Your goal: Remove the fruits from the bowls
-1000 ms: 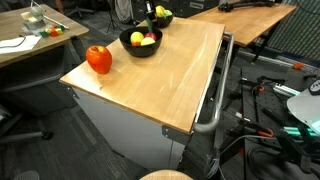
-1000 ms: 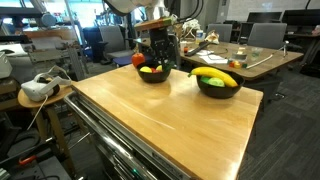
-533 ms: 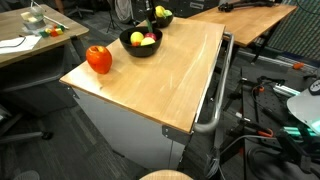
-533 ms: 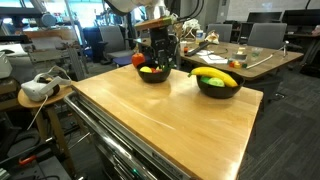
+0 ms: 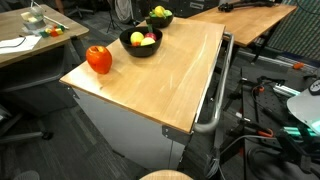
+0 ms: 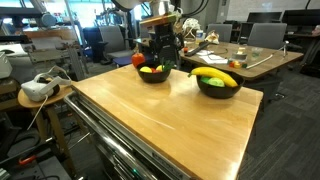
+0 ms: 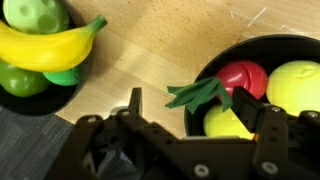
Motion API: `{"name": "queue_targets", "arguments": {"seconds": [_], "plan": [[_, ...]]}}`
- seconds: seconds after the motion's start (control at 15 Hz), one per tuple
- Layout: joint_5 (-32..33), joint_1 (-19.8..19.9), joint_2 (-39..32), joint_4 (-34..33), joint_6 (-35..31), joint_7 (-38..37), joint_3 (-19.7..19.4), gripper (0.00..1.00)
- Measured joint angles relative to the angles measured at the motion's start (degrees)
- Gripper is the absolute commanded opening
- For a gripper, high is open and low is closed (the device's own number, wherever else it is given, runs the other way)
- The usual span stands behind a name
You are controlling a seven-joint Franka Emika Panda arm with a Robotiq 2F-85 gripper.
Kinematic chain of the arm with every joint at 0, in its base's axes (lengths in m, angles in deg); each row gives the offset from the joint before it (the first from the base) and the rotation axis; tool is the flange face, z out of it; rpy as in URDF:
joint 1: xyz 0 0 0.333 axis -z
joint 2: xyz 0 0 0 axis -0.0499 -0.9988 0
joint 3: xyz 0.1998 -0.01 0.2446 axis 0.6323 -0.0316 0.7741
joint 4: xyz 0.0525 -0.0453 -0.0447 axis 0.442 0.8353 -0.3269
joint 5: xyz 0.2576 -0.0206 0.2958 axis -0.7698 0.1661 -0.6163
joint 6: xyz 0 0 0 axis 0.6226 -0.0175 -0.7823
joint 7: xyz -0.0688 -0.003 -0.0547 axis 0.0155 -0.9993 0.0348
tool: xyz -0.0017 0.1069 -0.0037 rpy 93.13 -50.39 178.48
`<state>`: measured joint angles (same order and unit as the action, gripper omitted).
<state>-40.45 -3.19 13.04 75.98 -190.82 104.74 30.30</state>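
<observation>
The red fruit's green leaves stick out over the near bowl's rim between my open fingers, so next I need to lower, close on the leaves and lift the fruit out of the bowl.
Two black bowls stand on the wooden table. The near bowl holds a red fruit, two yellow fruits and a green leafy piece. The other bowl holds a banana and green fruits. My gripper hangs open just above the near bowl. One finger is over the table beside the rim, the other over the fruit. The green leafy piece is between them.
A red fruit lies on the table beside the near bowl. The wooden tabletop stretches bare toward its front edge. Desks, chairs and cables surround the table, and a white headset lies on a side stand.
The gripper went from shut to open over the near bowl and the arm shifted slightly. The fruits in both bowls have not moved.
</observation>
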Motion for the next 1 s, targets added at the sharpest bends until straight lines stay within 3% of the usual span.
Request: {"name": "queue_targets", "arguments": {"seconds": [0.47,0.53,1.0], "plan": [[-2.59,1.17,-3.15,-1.63,0.02,0.00,0.01,0.04],[-2.96,1.17,-3.35,-1.83,0.02,0.00,0.01,0.00],[-3.58,0.95,-3.37,-3.33,0.20,0.16,1.26,0.02]]}}
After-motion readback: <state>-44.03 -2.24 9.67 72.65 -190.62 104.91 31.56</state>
